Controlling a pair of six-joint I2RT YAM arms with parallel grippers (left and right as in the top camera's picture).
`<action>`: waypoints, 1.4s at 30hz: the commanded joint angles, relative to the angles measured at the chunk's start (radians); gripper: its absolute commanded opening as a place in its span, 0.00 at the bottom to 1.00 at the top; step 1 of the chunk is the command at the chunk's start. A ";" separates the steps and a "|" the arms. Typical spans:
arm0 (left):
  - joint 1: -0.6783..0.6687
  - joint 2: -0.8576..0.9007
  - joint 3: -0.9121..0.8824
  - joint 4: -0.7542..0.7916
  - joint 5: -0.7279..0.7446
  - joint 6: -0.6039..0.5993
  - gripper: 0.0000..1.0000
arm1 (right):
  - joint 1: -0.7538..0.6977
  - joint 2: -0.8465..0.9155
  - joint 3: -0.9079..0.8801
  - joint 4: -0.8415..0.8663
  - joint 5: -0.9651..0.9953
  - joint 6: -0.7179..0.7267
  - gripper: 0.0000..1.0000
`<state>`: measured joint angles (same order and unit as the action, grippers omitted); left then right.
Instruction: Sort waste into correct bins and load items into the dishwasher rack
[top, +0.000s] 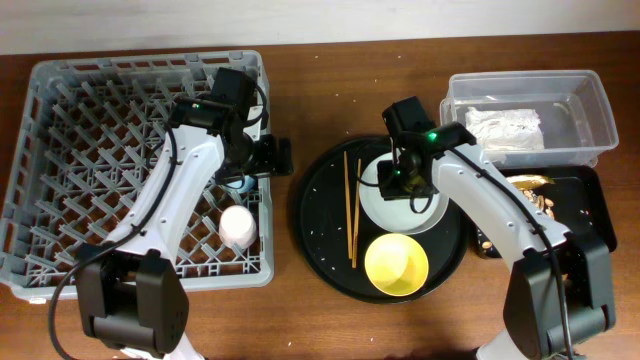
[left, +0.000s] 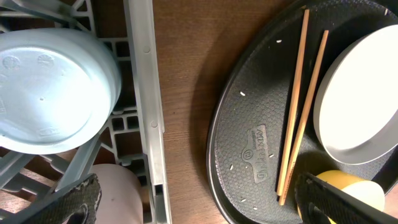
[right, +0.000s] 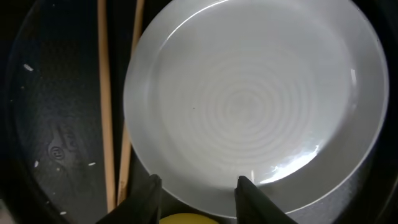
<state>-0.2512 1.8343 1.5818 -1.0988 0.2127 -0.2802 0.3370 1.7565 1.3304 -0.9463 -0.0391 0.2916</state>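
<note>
The plate under my right gripper should go in the rack (top: 110, 150) next to my left gripper, so my right gripper should move back and my left gripper should pick up the plate (top: 370, 213).
The grey dishwasher rack (top: 60, 150) holds an upside-down light-blue cup (left: 50, 93) and a pink cup (top: 238, 226) (left: 118, 193) near its right wall. My left gripper (top: 258, 160) (left: 208, 202) is open and empty above that wall. The round black tray (top: 320, 230) carries the wooden chopsticks (top: 350, 205) (left: 298, 106) (right: 102, 93), the pale plate (top: 415, 212) (right: 249, 99) and the yellow bowl (top: 396, 264) (left: 348, 186). My right gripper (top: 405, 180) (right: 199, 190) is open just above the plate's near rim.
A clear tub (top: 580, 100) at the back right holds the white napkin (top: 505, 128). The shallow black tray (top: 590, 200) below it holds the gold wrapper (top: 530, 181) and food scraps (top: 545, 205). Bare wood lies between rack and round tray.
</note>
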 joint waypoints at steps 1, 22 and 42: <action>-0.003 -0.023 -0.003 0.064 0.002 0.003 0.99 | -0.039 -0.013 0.023 -0.064 -0.093 0.005 0.39; -0.478 0.207 -0.003 0.381 -0.132 -0.247 0.47 | -0.548 -0.349 0.110 -0.363 -0.081 0.001 0.76; -0.492 0.301 -0.003 0.372 -0.131 -0.308 0.29 | -0.548 -0.346 0.110 -0.379 -0.050 0.001 0.76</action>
<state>-0.7441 2.1189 1.5810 -0.7223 0.0879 -0.5758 -0.2043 1.4239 1.4315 -1.3174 -0.1211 0.2913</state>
